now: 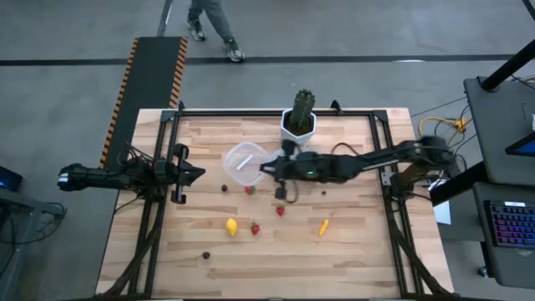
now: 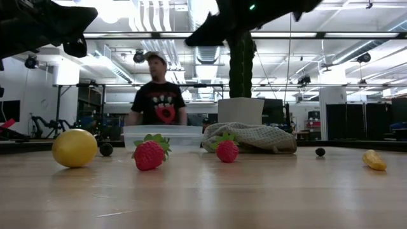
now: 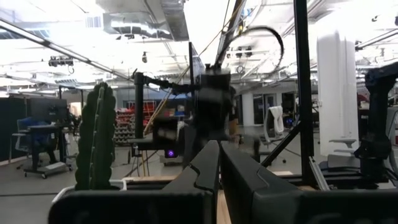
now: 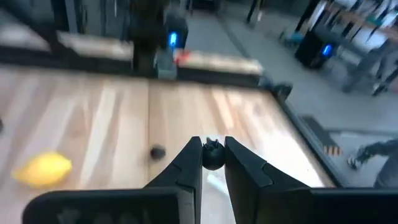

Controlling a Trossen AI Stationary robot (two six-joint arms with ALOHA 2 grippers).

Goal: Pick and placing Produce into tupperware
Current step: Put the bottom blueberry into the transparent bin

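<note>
I should keep moving until the dark berry [image 4: 213, 154] in my right gripper's fingers hangs inside the tupperware's rim [image 1: 245, 165], then let go, because the tupperware is open.
My right gripper [image 1: 265, 170] hangs above the table by the right rim of the clear square tupperware [image 1: 245, 161], shut on a small dark round berry [image 4: 213, 155]. My left gripper [image 1: 191, 173] waits shut and empty at the table's left side. On the wood lie a yellow lemon [image 1: 231, 226], three red strawberries [image 1: 249, 190] [image 1: 280, 211] [image 1: 255, 227], an orange carrot [image 1: 323, 227] and small dark round pieces [image 1: 225, 188] [image 1: 206, 255] [image 1: 324, 192]. My right gripper pinches the dark berry's two sides [image 4: 213, 163] between its two fingertips. The berry sits at the fingers' free ends, lifted clear of the table.
A green cactus [image 1: 303, 107] in a white pot [image 1: 298, 127] stands at the far edge, just behind the tupperware. A pale cloth [image 2: 251, 137] lies beside the tupperware in the low view. A person [image 2: 159, 95] stands beyond the table's far side.
</note>
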